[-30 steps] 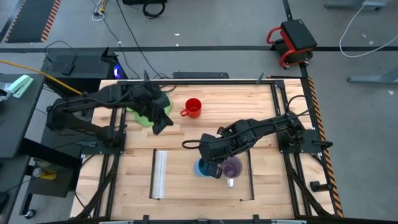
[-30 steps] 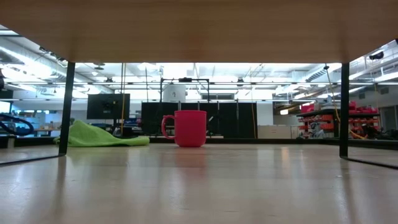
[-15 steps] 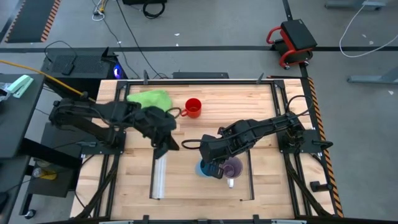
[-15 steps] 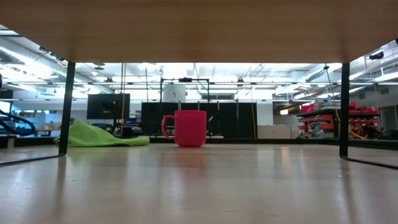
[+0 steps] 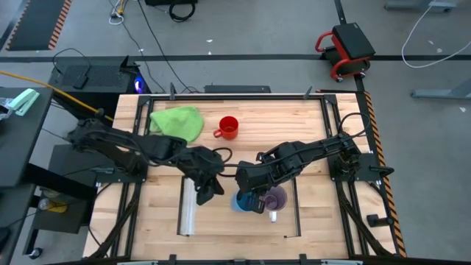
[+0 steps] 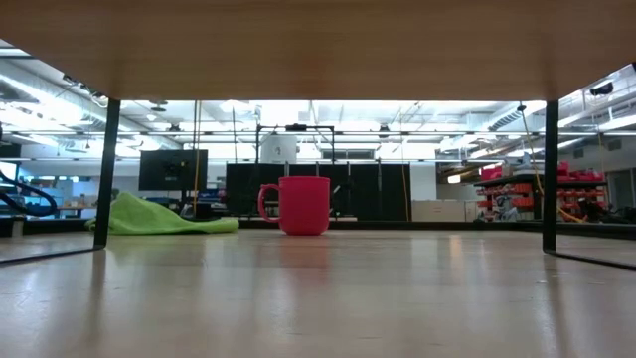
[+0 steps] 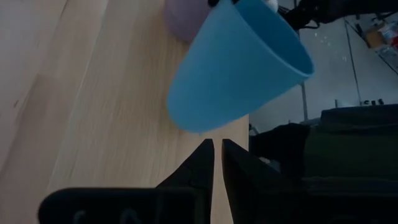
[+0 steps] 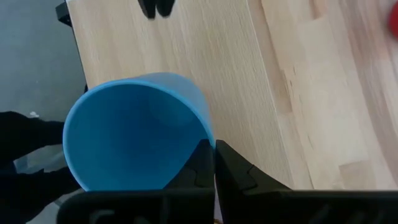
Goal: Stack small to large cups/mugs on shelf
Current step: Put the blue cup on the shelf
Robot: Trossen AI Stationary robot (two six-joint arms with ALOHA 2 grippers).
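The blue cup (image 7: 233, 71) is slanting in my right gripper's hold on its rim, so next I set it upright on the shelf (image 5: 234, 219), let go and back away before stacking.
The blue cup (image 5: 239, 200) is over the shelf (image 5: 221, 221), close beside the purple mug (image 5: 274, 199). My right gripper (image 5: 249, 197) is shut on the blue cup. My left gripper (image 5: 204, 193) is part open and empty over the shelf's left part, its tips (image 7: 217, 146) pointing at the blue cup (image 7: 239, 68) a short way off. The red mug (image 5: 228, 127) stands upright on the tabletop at the far side and shows in the low view (image 6: 303, 205). The purple mug's whitish handle points to the near edge. My right gripper holds the blue cup by its rim (image 8: 204, 138), one finger inside (image 8: 198, 163) and one outside (image 8: 236, 171). In the left wrist view the cup is tilted, its mouth away from the wood. Whether its base touches the shelf cannot be told.
A green cloth (image 5: 176, 121) lies at the far left of the tabletop, next to the red mug. The shelf has a clear strip (image 5: 189, 207) on its left edge and a dark bar (image 5: 296, 210) on its right. The shelf's near part is bare wood.
My left gripper has gone from above the green cloth toward the near edge and the right, and now points at the blue cup over the shelf. The cloth lies uncovered. My right gripper and the blue cup have stayed in place.
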